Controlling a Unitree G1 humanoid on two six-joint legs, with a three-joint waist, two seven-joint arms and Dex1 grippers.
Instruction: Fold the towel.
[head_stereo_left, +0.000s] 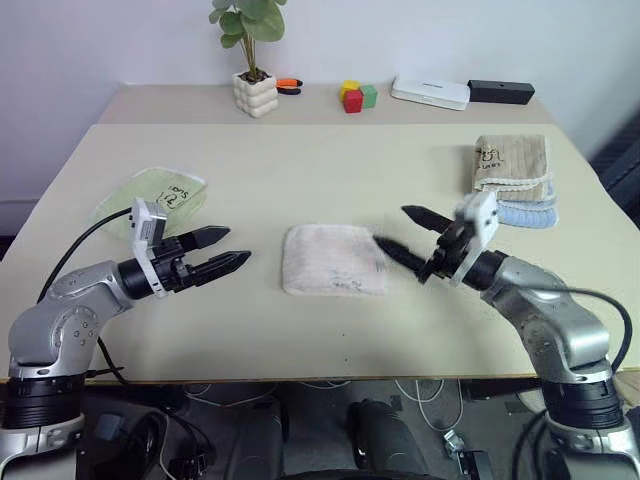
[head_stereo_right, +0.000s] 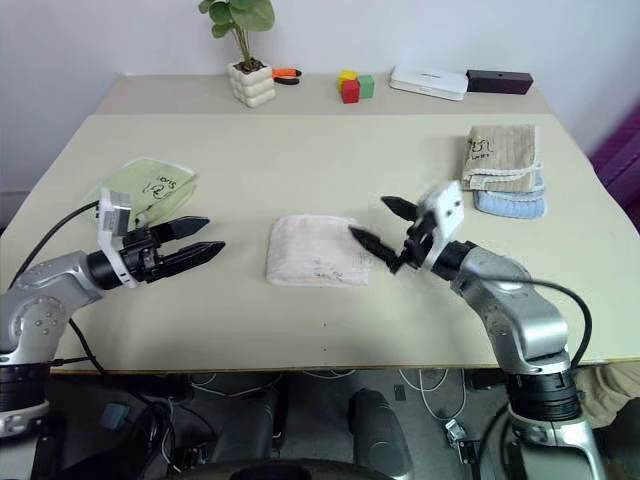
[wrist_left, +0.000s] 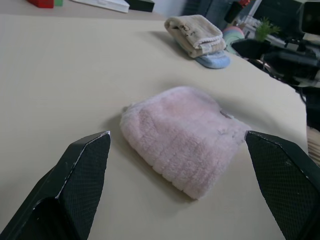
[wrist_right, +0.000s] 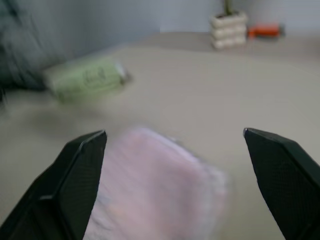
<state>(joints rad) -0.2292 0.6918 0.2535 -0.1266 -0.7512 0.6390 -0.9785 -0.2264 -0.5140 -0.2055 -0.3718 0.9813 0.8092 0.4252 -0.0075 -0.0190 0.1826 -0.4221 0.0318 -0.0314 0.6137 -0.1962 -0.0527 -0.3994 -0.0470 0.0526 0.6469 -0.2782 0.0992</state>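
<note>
The pink towel (head_stereo_left: 335, 259) will stay folded when I lift it, with its far end hanging down a little, because the towel's thick rounded fold (wrist_left: 156, 161) faces my left gripper.
The pale pink towel (head_stereo_left: 333, 259) lies folded into a small square on the middle of the table, also seen as a soft pink pad (wrist_left: 184, 135). My left gripper (head_stereo_left: 225, 252) hovers open a short way to its left, fingers pointing at it, holding nothing. On the other side my right gripper (head_stereo_left: 402, 235) is open too, with one lower fingertip (head_stereo_left: 392, 252) at the towel's right edge; whether it touches the cloth I cannot tell. Nothing is gripped.
A light green folded towel (head_stereo_left: 152, 197) lies behind the left arm. A beige towel (head_stereo_left: 512, 161) is stacked on a blue one (head_stereo_left: 526, 212) at the right. At the table's back are a potted plant (head_stereo_left: 252, 60), coloured blocks (head_stereo_left: 354, 96), a white box (head_stereo_left: 430, 92) and a black box (head_stereo_left: 500, 92).
</note>
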